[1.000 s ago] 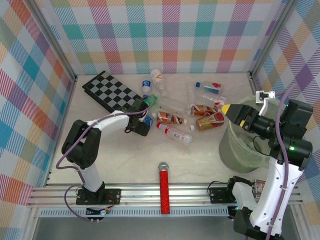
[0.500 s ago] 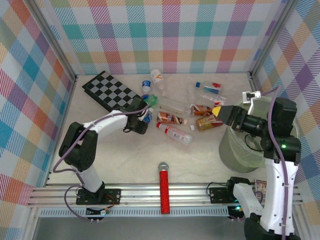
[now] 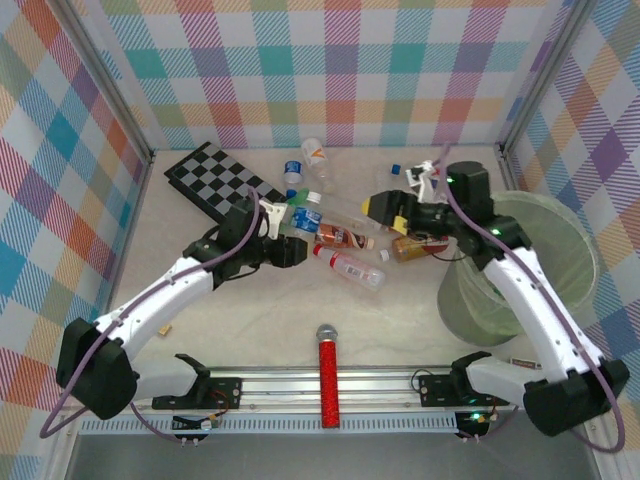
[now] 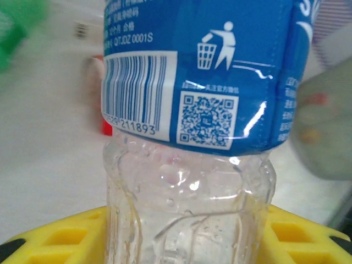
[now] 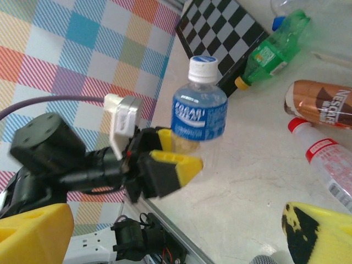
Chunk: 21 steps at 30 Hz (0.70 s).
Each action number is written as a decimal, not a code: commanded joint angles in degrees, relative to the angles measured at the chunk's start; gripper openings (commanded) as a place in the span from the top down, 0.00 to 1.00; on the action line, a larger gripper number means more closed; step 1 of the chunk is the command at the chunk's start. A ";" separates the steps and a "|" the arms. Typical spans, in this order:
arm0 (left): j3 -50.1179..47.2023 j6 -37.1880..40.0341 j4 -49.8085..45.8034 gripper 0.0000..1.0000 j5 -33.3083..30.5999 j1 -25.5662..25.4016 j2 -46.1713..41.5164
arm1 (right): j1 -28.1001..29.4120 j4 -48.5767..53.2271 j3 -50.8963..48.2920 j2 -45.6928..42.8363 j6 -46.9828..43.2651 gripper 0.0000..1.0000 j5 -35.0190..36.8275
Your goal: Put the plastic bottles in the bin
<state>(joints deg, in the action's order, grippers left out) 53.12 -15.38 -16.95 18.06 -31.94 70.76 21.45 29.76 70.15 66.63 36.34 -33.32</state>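
The blue-labelled bottle (image 3: pixel 306 218) is held in my left gripper by its base, far from the bin. My right gripper should grab its end with the cap (image 3: pixel 313 198) and bring the bottle over.
My left gripper (image 3: pixel 294 230) is shut on a clear bottle with a blue label (image 3: pixel 308 219) and holds it upright above the table, left of the pile. The left wrist view has this bottle (image 4: pixel 192 110) between my yellow fingers (image 4: pixel 49 239). Seen from the right wrist, the left gripper (image 5: pixel 175 149) clamps the white-capped bottle (image 5: pixel 199 118) at its base. My right gripper (image 3: pixel 385 210) is open over the pile with nothing between its fingers (image 5: pixel 38 234). Several more bottles lie there: green (image 3: pixel 298 198), brown (image 3: pixel 340 237), red-capped (image 3: pixel 352 268). The bin (image 3: pixel 575 250) stands at right.
A checkerboard (image 3: pixel 215 180) lies at the back left. A red glittery microphone (image 3: pixel 328 385) lies near the front rail. More bottles sit by the back wall (image 3: pixel 315 155) and beside the bin (image 3: pixel 420 243). Plaid walls close in three sides.
My left gripper closed on the blue-labelled bottle and raised it off the table. The right arm swung left from above the bin to over the pile.
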 commanded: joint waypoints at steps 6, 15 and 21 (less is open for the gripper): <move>-1.71 -10.06 16.30 0.54 9.72 -5.26 -0.47 | 8.01 -12.22 3.39 10.55 3.61 0.01 4.69; -0.56 -11.58 18.80 0.54 11.61 -6.73 0.69 | 10.72 -10.07 5.82 15.19 1.65 0.24 10.18; -0.70 -11.75 19.42 0.53 11.48 -6.84 0.86 | 10.58 -10.16 4.58 14.93 1.79 0.53 11.43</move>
<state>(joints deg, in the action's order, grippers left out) 51.48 -27.27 0.25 27.62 -38.04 71.70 32.08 21.98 74.83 81.60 38.13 -22.72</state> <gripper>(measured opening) 0.505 0.493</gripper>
